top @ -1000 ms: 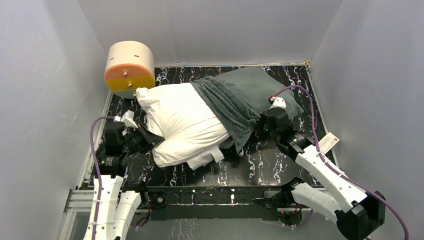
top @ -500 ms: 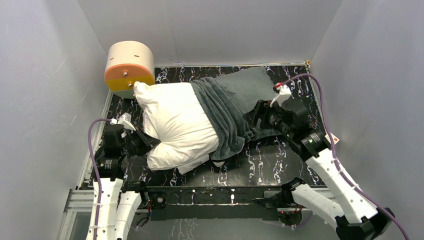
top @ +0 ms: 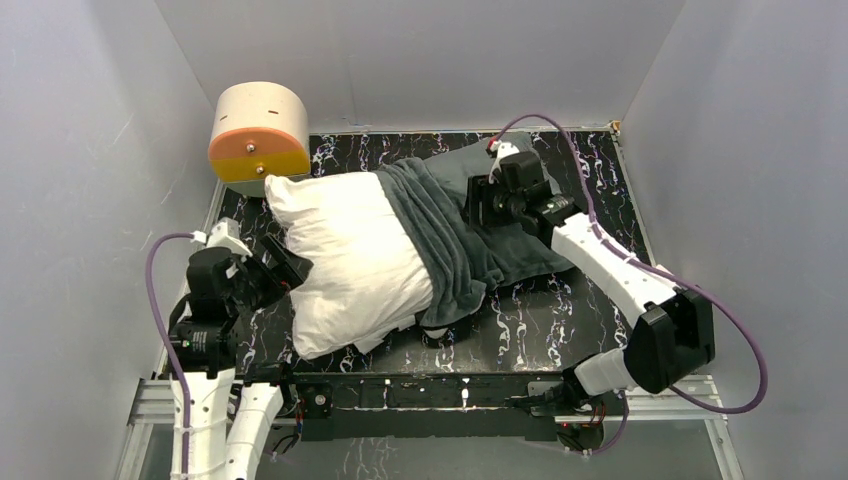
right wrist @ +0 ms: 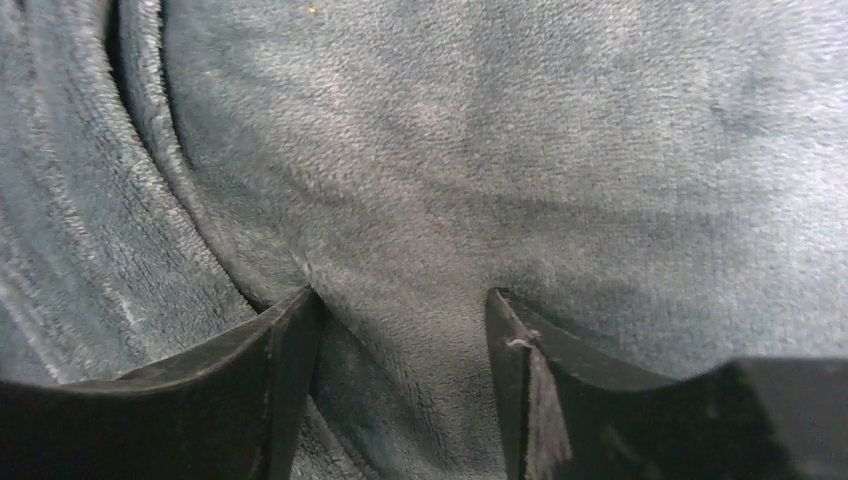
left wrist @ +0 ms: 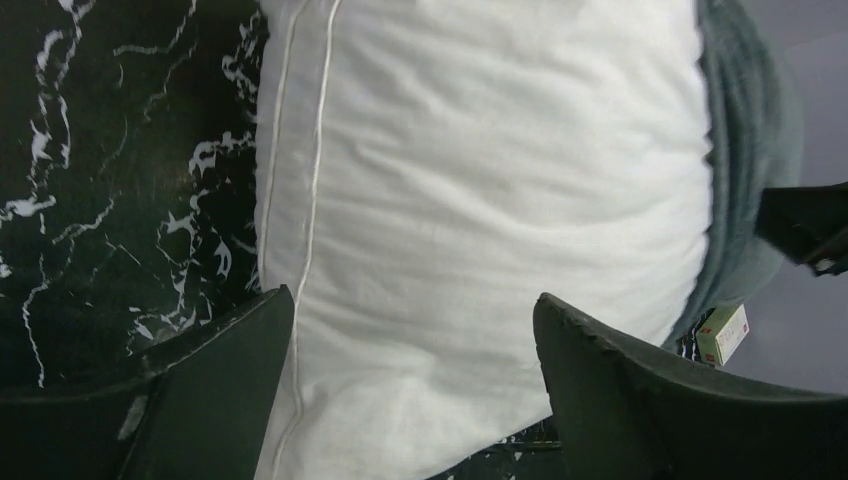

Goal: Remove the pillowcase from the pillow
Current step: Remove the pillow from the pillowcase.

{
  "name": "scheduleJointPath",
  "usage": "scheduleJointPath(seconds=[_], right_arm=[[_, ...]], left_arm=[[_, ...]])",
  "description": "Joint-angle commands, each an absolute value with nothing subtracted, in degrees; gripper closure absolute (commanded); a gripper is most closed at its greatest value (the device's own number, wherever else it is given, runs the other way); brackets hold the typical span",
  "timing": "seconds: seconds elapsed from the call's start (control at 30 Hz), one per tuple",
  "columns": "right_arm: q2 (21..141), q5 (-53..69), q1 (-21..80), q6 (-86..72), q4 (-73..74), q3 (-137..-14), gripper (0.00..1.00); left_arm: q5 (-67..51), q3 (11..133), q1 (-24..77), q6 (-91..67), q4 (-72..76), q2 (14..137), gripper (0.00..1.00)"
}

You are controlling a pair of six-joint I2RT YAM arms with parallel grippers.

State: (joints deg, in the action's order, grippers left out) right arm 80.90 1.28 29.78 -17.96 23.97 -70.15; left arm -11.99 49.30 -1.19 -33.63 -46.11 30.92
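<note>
An end of the unheld white pillow is still covered by the pillowcase, so next my left gripper pinches the pillow's far corner (top: 287, 196) first, before my right gripper pulls the pillowcase.
The white pillow (top: 350, 255) lies slantwise on the left half of the table. The dark grey-green pillowcase (top: 470, 225) is bunched in folds over its right end and spreads flat toward the back right. No striped face shows. My left gripper (top: 283, 268) is at the pillow's left edge, open, and in the left wrist view the left gripper (left wrist: 412, 300) has the pillow (left wrist: 480, 170) filling the gap beyond its fingers. My right gripper (top: 476, 203) is down on the pillowcase (right wrist: 480, 150). In the right wrist view the right gripper (right wrist: 402, 297) is open, with plush fabric bulging between its fingers.
A cream-and-orange cylinder (top: 259, 135) stands at the back left corner, close to the pillow's far end. White walls close in the black marbled table (top: 560, 330) on three sides. A small red-and-white box (left wrist: 722, 333) shows past the pillowcase (left wrist: 750, 150) in the left wrist view.
Both grippers have opened. The left one let go of the pillow's left edge. The right arm released the pillowcase's near edge and swung back and left onto its top.
</note>
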Motion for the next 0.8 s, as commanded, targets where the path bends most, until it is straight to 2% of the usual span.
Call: scheduleJointPath(seconds=[0.0, 0.1, 0.2, 0.43, 0.57, 0.63, 0.7, 0.77], right_arm=[[76.3, 5.3, 33.7, -20.0, 26.6, -57.5, 0.36], [68.7, 6.2, 37.2, -24.3, 23.7, -46.0, 0.44], [63.2, 9.8, 40.7, -28.7, 21.5, -39.3, 0.47], [58.6, 9.3, 46.2, -34.0, 20.2, -34.6, 0.49], [58.6, 7.9, 47.4, -34.5, 20.8, -36.3, 0.48], [58.5, 7.2, 47.6, -34.5, 21.3, -37.1, 0.48], [58.3, 6.3, 47.7, -34.7, 21.8, -37.4, 0.48], [58.0, 5.3, 47.8, -34.5, 22.5, -37.9, 0.47]], left_arm=[[-7.0, 56.2, -1.6, -30.2, -46.7, 31.1, 0.08], [-10.6, 57.8, -1.6, -28.2, -42.3, 33.1, 0.03], [-18.1, 59.2, -1.6, -26.9, -35.8, 38.3, 0.02], [-32.9, 71.1, -1.0, -21.9, -29.4, 61.1, 0.02], [-29.9, 81.7, 1.3, -16.0, -30.6, 72.4, 0.02], [-23.3, 85.9, 3.2, -15.5, -36.7, 78.8, 0.02], [-14.7, 86.9, 6.2, -15.6, -40.4, 82.8, 0.02], [-12.4, 83.7, 9.3, -14.9, -40.5, 83.9, 0.02]])
